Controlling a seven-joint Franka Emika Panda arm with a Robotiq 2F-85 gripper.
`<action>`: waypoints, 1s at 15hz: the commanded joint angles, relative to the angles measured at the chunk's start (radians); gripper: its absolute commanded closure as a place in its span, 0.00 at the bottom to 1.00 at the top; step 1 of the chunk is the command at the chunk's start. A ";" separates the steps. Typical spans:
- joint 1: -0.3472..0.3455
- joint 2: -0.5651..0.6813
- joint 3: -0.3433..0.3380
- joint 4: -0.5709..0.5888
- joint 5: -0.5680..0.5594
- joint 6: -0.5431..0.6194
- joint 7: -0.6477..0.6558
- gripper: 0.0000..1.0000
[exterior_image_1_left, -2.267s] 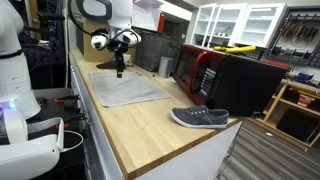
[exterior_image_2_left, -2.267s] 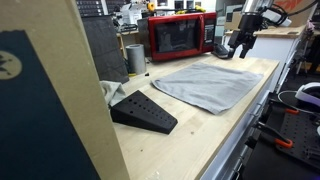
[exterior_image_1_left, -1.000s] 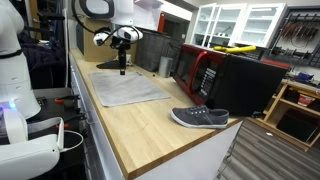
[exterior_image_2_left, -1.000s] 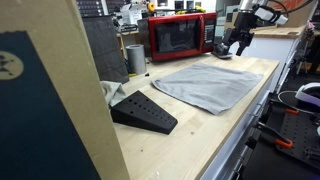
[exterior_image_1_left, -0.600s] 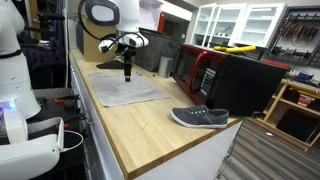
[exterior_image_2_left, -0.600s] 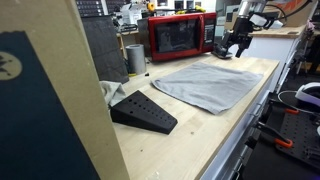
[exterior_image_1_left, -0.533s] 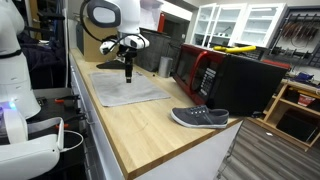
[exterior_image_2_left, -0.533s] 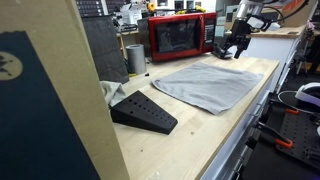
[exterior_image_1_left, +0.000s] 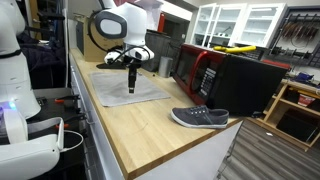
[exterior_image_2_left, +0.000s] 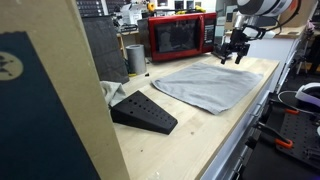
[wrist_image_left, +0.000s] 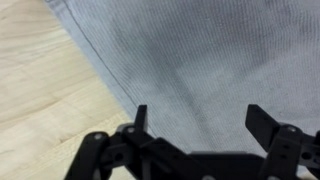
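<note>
The grey cloth's corner (exterior_image_1_left: 104, 105) by the counter edge lies free, still some way from my open fingers. My gripper should go on moving toward that corner until the fingers are on both sides of it.
A grey cloth (exterior_image_1_left: 130, 90) (exterior_image_2_left: 205, 85) lies flat on the wooden counter in both exterior views. My gripper (exterior_image_1_left: 131, 90) (exterior_image_2_left: 232, 58) hangs just above it, fingers pointing down. The wrist view looks straight down on the cloth (wrist_image_left: 210, 60), with its hemmed edge and bare wood (wrist_image_left: 50, 90) at the left. My gripper (wrist_image_left: 200, 120) stands open there, its two dark fingertips wide apart with only cloth showing between them. Nothing is held.
A grey shoe (exterior_image_1_left: 200, 118) (exterior_image_2_left: 143, 111) lies on the counter beyond the cloth. A red microwave (exterior_image_1_left: 205, 72) (exterior_image_2_left: 180, 38) and a metal cup (exterior_image_2_left: 135, 58) stand at the back. A cardboard panel (exterior_image_2_left: 45, 100) fills one near side. The counter edge (exterior_image_1_left: 100, 125) drops off beside the cloth.
The arm has swung over toward the cloth's edge near the shoe and come down closer to it. The jaws have stayed open.
</note>
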 joint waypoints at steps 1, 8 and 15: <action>-0.034 -0.018 -0.034 0.021 0.035 -0.087 -0.111 0.00; -0.072 -0.038 -0.092 -0.015 0.040 -0.226 -0.332 0.00; -0.131 -0.084 -0.125 -0.051 0.008 -0.263 -0.340 0.00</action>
